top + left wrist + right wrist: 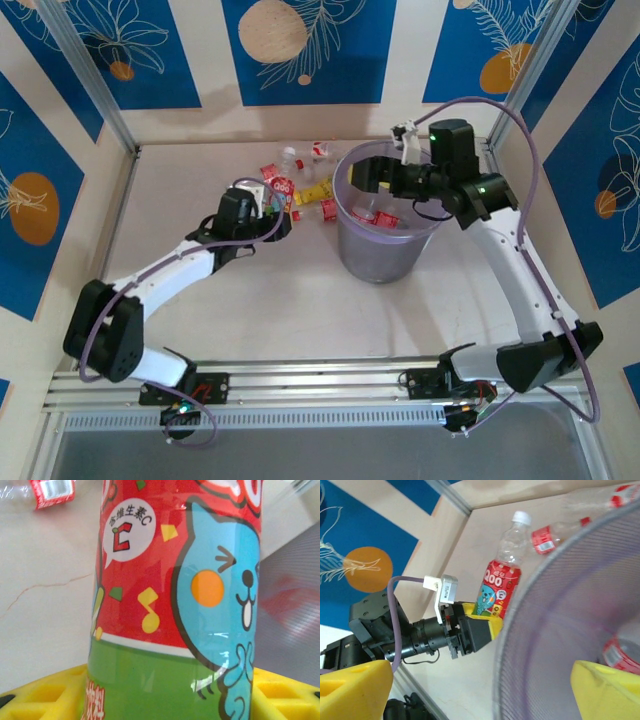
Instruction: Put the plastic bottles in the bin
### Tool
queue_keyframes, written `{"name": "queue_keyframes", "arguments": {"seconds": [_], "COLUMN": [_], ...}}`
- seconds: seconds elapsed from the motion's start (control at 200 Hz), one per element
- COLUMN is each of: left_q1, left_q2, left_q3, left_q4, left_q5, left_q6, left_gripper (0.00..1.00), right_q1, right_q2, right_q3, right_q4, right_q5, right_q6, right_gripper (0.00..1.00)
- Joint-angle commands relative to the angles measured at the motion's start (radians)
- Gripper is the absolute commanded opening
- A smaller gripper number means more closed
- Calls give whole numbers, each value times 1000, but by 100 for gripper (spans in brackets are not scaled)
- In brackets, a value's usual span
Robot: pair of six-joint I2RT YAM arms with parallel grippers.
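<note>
My gripper will lower the white-capped bottle into the deep bin. It should stay propped cap up beside a red-labelled bottle (387,220) that already crowds the bin.
My left gripper (272,206) is shut on an upright plastic bottle (281,189) with a red and green cartoon label and a white cap, just left of the bin (345,235). In the left wrist view that bottle (175,595) stands between the yellow fingers (45,695). The right wrist view shows the same held bottle (501,582) in the left gripper (490,622). My right gripper (360,178) hangs open over the bin's left rim (540,585), nothing between its yellow fingers (355,690). A red-labelled bottle (620,655) lies inside the bin.
Several more bottles lie at the back of the table behind the left gripper, red-labelled ones (322,150) and a yellow one (315,192). The back wall stands close behind them. The bin's wall (295,605) is close on the held bottle's right.
</note>
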Motion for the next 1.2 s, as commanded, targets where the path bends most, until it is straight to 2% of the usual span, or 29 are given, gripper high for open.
{"name": "queue_keyframes", "arguments": {"seconds": [0.0, 0.28, 0.49, 0.74, 1.175, 1.195], "left_q1": [0, -6, -15, -30, -31, -32], "left_q2": [-86, -234, -286, -280, -267, -267], "left_q3": [-30, -88, -101, -97, -94, -95], "left_q4": [110, 202, 227, 234, 211, 211], "left_q5": [81, 173, 230, 254, 212, 213], "left_q6": [-5, -3, 16, 35, 46, 45], "left_gripper": [0, 0, 0, 0, 0, 5], "right_q1": [68, 199, 227, 247, 256, 256], "right_q2": [62, 263, 402, 531, 560, 560], "right_q3": [71, 275, 396, 502, 527, 527], "right_q4": [56, 39, 31, 22, 1, 0], "right_q5": [4, 68, 51, 42, 49, 50], "right_q6": [25, 2, 1, 13, 9, 8], "right_gripper": [91, 86, 91, 92, 58, 57]}}
